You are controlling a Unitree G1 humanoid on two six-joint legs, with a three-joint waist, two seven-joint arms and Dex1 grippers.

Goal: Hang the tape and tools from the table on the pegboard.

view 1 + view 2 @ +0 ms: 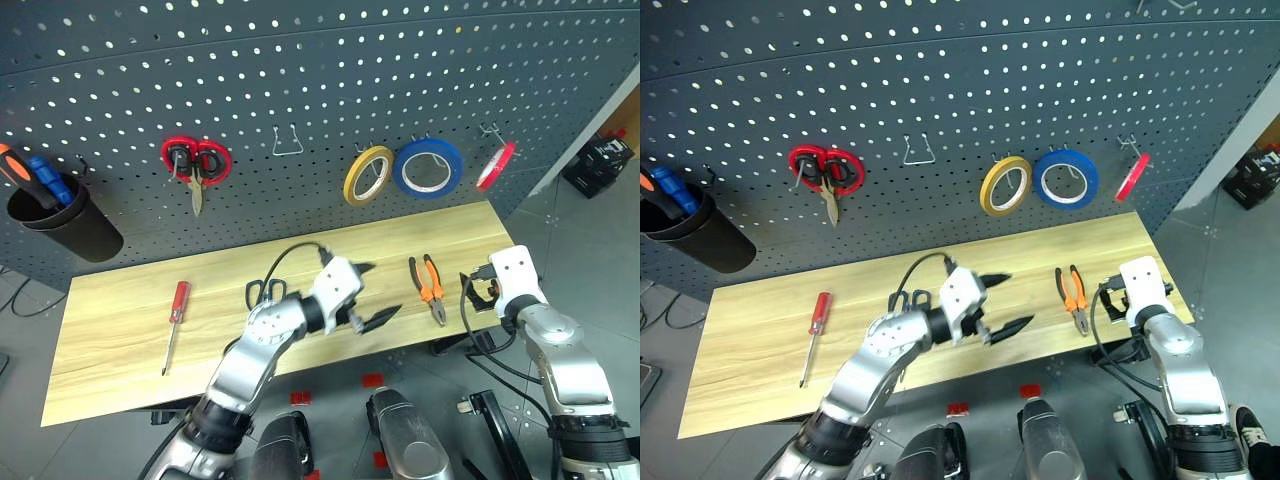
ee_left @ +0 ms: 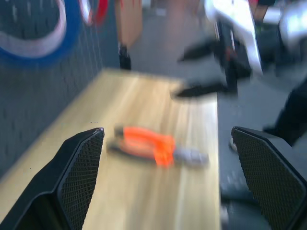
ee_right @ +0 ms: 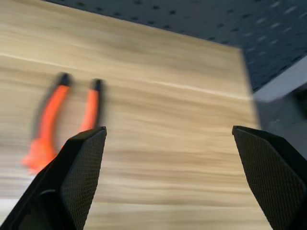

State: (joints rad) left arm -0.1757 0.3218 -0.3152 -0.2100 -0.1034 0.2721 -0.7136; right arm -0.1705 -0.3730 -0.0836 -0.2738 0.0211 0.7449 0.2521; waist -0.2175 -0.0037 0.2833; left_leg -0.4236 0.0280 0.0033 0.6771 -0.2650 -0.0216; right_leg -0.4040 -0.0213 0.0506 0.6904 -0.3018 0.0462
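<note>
Next, my right gripper swings back over the pliers (image 1: 433, 294) and grabs their handles (image 1: 419, 279) before hanging them, because the pliers lie outside its open fingers.
The red tape (image 1: 496, 165) hangs on a hook at the right end of the pegboard (image 1: 300, 70). On the table (image 1: 120, 350) lie the red-handled screwdriver (image 1: 176, 318) at the left, the black-handled scissors (image 1: 264, 292) partly behind my left arm, and the orange-and-black pliers (image 1: 428, 286) at the right. My left gripper (image 1: 375, 293) hovers open over the table's middle, just left of the pliers (image 2: 153, 146), with nothing in it. Over the table's right end, beside the pliers (image 3: 57, 124), my right gripper (image 3: 168, 132) is open and holds nothing.
Red-handled scissors (image 1: 195, 165), a yellow roll (image 1: 368, 175) and a wide blue roll (image 1: 427, 167) hang on the pegboard. A bare hook (image 1: 287, 142) sits between them. A black cup (image 1: 65, 220) with orange and blue screwdrivers hangs at the far left.
</note>
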